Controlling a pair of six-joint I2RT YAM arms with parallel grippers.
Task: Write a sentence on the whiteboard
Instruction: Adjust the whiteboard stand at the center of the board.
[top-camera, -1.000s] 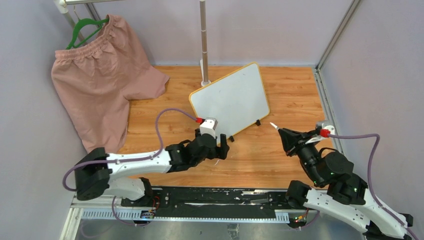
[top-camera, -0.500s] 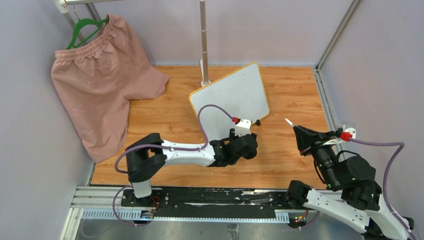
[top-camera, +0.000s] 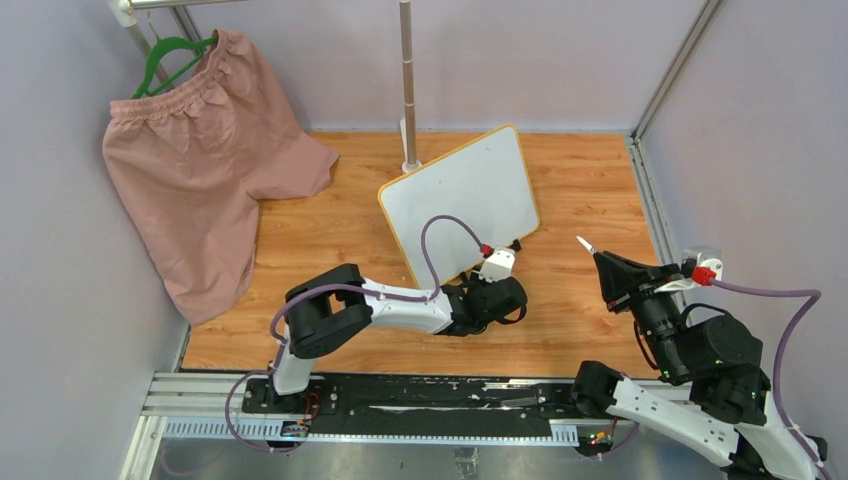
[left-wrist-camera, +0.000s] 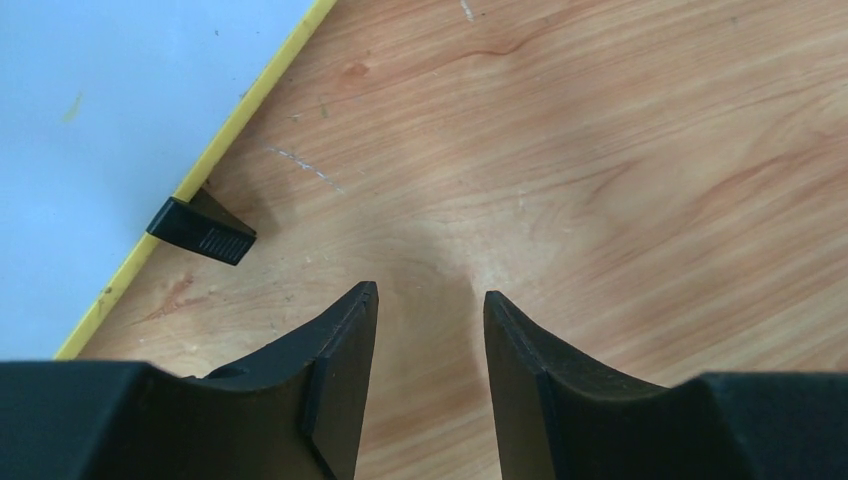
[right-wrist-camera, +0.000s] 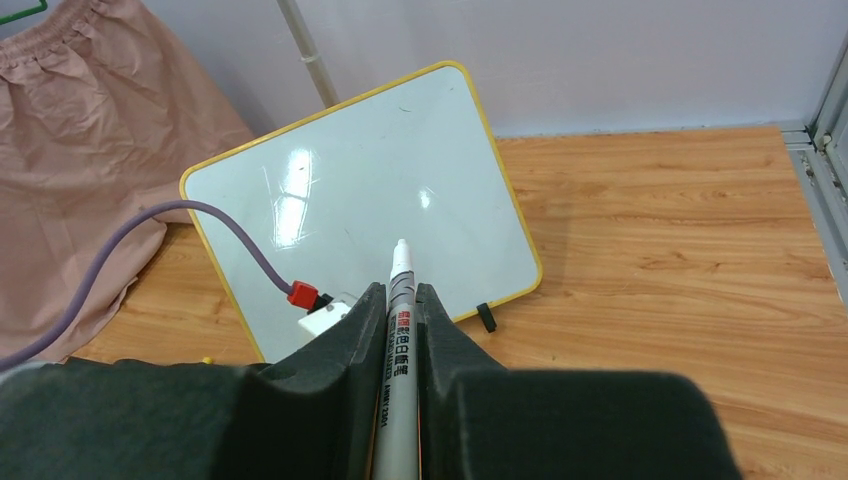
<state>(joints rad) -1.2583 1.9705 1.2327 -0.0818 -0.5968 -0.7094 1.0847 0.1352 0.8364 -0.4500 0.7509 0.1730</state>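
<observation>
The whiteboard is standing crooked, and its near edge (left-wrist-camera: 252, 105) is at a slant. My left gripper should move over to the black clip foot (left-wrist-camera: 208, 230) and turn the whiteboard straight before writing.
The whiteboard (top-camera: 460, 200), white with a thin yellow frame, stands tilted at the table's middle on black clip feet (top-camera: 516, 244). No sentence shows on its face (right-wrist-camera: 370, 190). My left gripper (top-camera: 512, 300) hovers low over the wood just in front of the board's near edge. Its jaws (left-wrist-camera: 428, 295) stand apart with nothing between them, and a clip foot (left-wrist-camera: 200, 230) and the board's yellow edge (left-wrist-camera: 100, 120) lie to their upper left. My right gripper (top-camera: 603, 262) is to the right of the board, shut on a grey marker (right-wrist-camera: 400, 270) whose white tip (top-camera: 583, 244) points toward the board.
Pink shorts (top-camera: 195, 150) hang from a green hanger (top-camera: 170, 55) at the back left. A metal pole (top-camera: 407, 80) stands just behind the board. Grey walls and a metal rail (top-camera: 650, 200) bound the wooden table (top-camera: 590, 180).
My left arm has swung right along the board's near edge, and its jaws have narrowed. My right gripper has drifted right and slightly back with the marker.
</observation>
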